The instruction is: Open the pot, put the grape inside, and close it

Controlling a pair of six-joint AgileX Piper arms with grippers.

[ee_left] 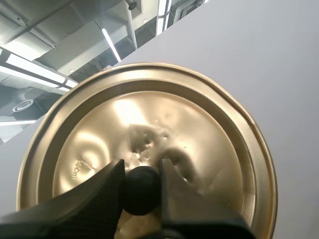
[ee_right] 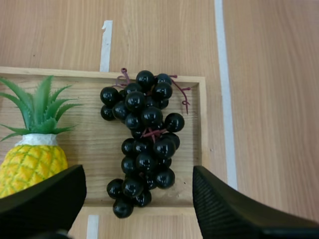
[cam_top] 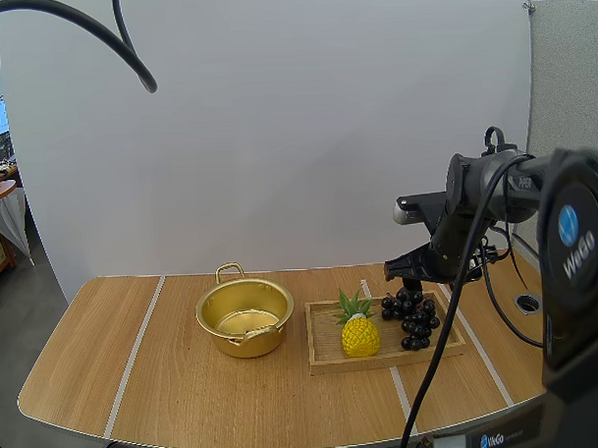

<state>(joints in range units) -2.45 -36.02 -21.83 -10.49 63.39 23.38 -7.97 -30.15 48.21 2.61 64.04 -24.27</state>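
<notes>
The grape bunch (cam_top: 413, 318) will come up whole with its lower end dangling when the robot lifts it, since a thin red stem (ee_right: 153, 133) shows between the dark grapes.
An open gold pot (cam_top: 245, 318) stands on the table without its lid. My left gripper (ee_left: 141, 175) is shut on the black knob (ee_left: 141, 191) of the gold lid (ee_left: 149, 144), held up in the air. A bunch of dark grapes (cam_top: 410, 318) (ee_right: 142, 142) lies on the right part of a wooden tray (cam_top: 328, 353) (ee_right: 192, 149). My right gripper (cam_top: 407, 275) (ee_right: 137, 191) hangs open straight above the grapes, its fingers (ee_right: 234, 209) wide apart on either side of the bunch and not touching it.
A toy pineapple (cam_top: 359, 326) (ee_right: 32, 149) lies on its side on the tray left of the grapes, between them and the pot. The tray sits just right of the pot. White tape lines (cam_top: 136, 353) cross the wooden table (cam_top: 108, 368).
</notes>
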